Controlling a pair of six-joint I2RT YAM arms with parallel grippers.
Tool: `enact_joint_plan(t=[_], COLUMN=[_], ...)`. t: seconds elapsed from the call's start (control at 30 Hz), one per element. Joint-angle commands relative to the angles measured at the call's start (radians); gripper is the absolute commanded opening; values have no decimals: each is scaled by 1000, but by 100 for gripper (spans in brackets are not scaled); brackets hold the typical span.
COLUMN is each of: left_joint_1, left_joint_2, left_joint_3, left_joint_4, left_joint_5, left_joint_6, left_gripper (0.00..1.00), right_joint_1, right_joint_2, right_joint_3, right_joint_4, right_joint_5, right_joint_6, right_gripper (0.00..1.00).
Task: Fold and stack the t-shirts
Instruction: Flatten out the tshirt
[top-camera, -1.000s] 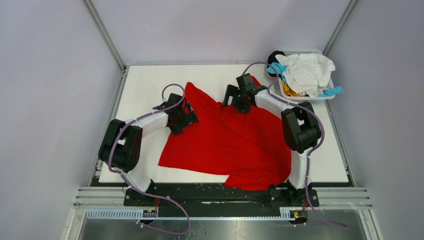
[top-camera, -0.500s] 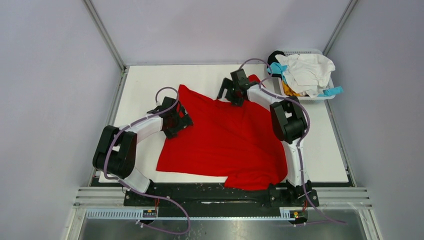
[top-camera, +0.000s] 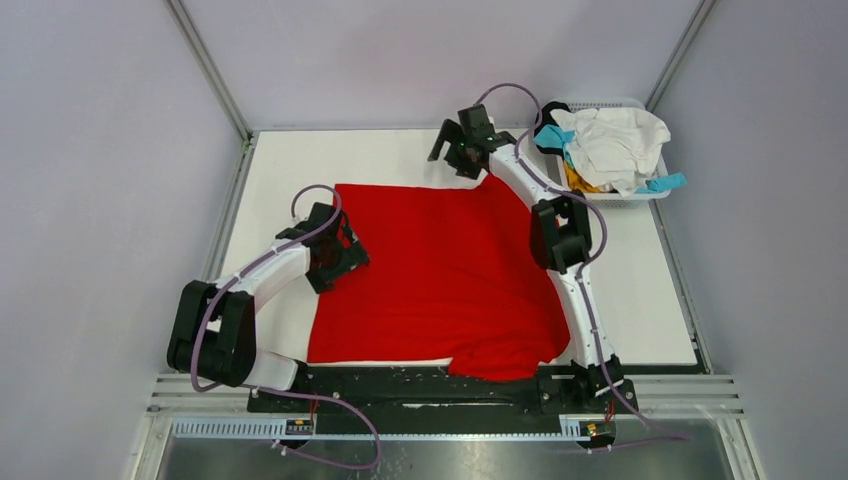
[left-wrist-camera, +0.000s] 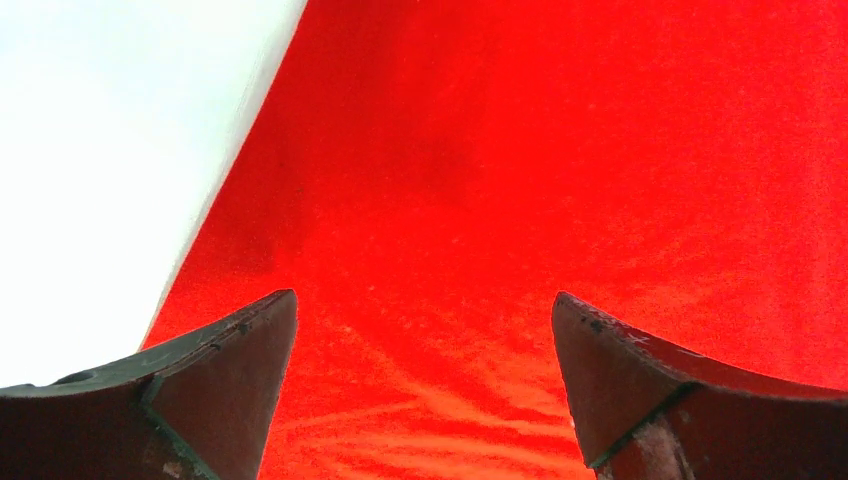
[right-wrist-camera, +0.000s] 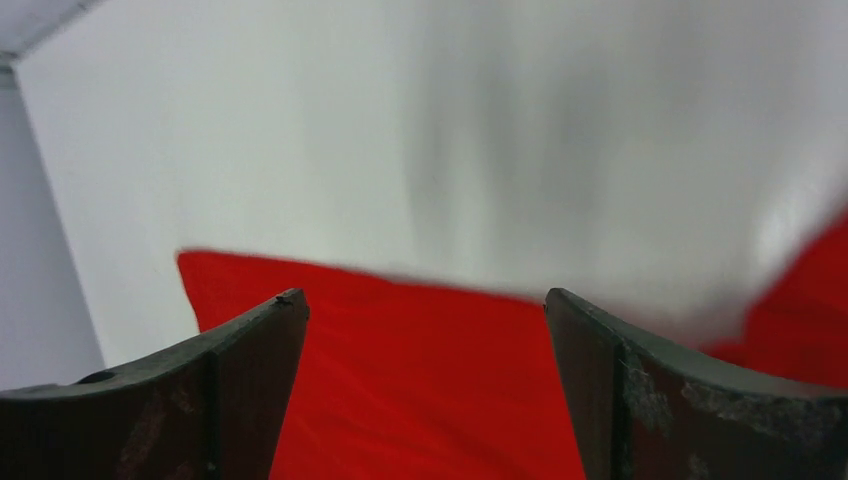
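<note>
The t-shirt's bunched fold (top-camera: 497, 364) overhangs the table's near edge, so next my left gripper returns over the cloth (top-camera: 378, 232) and drags the shirt farther in with my right gripper.
The large red t-shirt (top-camera: 440, 275) lies spread on the white table (top-camera: 290, 160), with a bunched fold at its near edge. My left gripper (top-camera: 338, 258) is open at the shirt's left edge. In the left wrist view its jaws (left-wrist-camera: 425, 310) stand wide apart over the red cloth (left-wrist-camera: 500, 150), holding nothing. My right gripper (top-camera: 452, 153) is open just beyond the shirt's far right corner. In the right wrist view its jaws (right-wrist-camera: 425, 300) stand apart with the shirt's far edge (right-wrist-camera: 400, 340) beyond them. White (top-camera: 615, 140), teal (top-camera: 668, 183), orange (top-camera: 580, 182) and black (top-camera: 548, 115) shirts are heaped in the basket.
The white lattice basket (top-camera: 600, 103) stands at the table's far right corner. Grey enclosure walls and metal frame posts (top-camera: 205, 65) surround the table. Bare table shows to the left of the shirt (left-wrist-camera: 100, 150) and along the right side (top-camera: 650, 290).
Both arms swung left, the left one also nearer, the right one also to the far side. The red shirt went from a slanted, bunched shape to lying flat with a straight far edge.
</note>
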Motion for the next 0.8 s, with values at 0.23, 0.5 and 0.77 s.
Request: enact_joint_plan(t=[0.23,0.5,0.77], left_joint_1=[5,17,23], left_joint_2=[104,274,341], left_joint_3=[270,345,342], left_joint_4=[22,57,69], left_joint_5=[-11,-2,11], left_joint_6=[47,40,32], left_gripper=[99,99,99], right_joint_1=[-30,-169,-227], right_joint_2=[-581,-446,-255], right_joint_3=[-739,-601,-364], right_joint_4=[-46,-48,3], right_joint_5=[58,-18,48], right_joint_6=[-194,-118,-7], right_gripper=[100,99,98])
